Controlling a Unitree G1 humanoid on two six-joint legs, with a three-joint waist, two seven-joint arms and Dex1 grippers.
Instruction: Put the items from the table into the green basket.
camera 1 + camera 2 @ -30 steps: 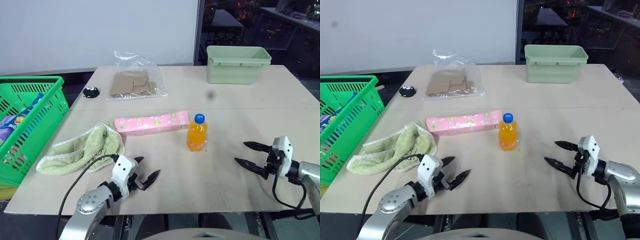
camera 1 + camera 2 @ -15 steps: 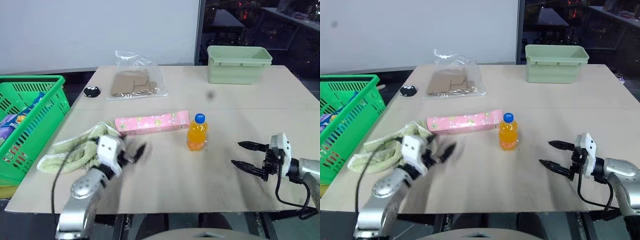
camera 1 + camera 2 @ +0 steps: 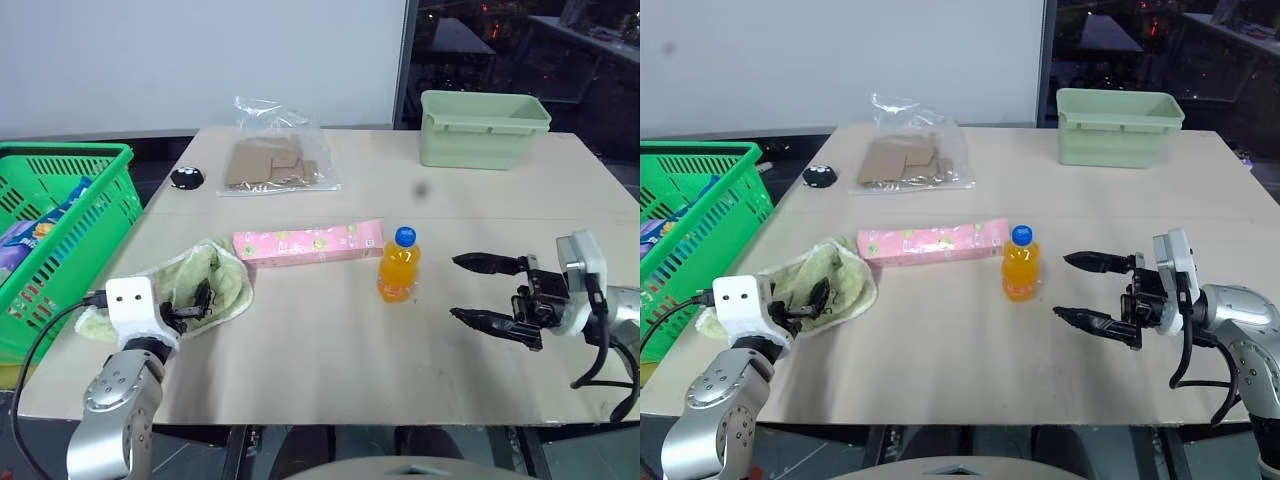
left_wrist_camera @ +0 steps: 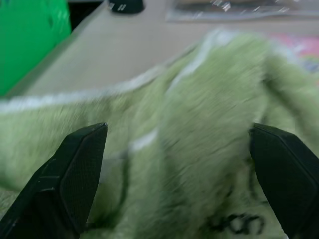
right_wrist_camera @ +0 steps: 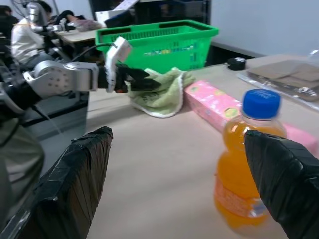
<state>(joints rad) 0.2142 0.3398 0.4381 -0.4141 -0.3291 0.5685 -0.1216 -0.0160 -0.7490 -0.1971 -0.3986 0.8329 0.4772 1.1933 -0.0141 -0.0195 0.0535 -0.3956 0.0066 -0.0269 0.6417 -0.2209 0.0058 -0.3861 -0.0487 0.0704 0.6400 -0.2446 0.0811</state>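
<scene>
Loose towel folds (image 4: pixel 209 119) stick up between my left gripper's fingers. The pale green towel (image 3: pixel 228 285) will therefore bunch up and flop over those fingers when I lift it.
The pale green towel (image 3: pixel 228 283) lies crumpled near the table's (image 3: pixel 330 350) left front. My left gripper (image 3: pixel 193 302) is open right at it, and in the left wrist view the towel (image 4: pixel 199 124) lies between the wide-apart fingers (image 4: pixel 75 174). The long pink box (image 3: pixel 308 243) lies mid-table with the orange bottle (image 3: pixel 397 266) upright at its right end. My right gripper (image 3: pixel 458 288) is open, pointing left at the bottle (image 5: pixel 249 169) from a short gap. The clear bag of card pieces (image 3: pixel 275 165) lies at the back. The green basket (image 3: pixel 50 230) stands off the table's left edge.
A pale green solid tub (image 3: pixel 483 128) stands at the back right. A small black object (image 3: pixel 185 179) lies beside the bag. Coloured packets lie in the basket. A person (image 5: pixel 30 30) sits far behind the basket.
My left gripper swung left from the table's front edge onto the towel. My right gripper rose and moved left, closer to the bottle. The items have not moved.
</scene>
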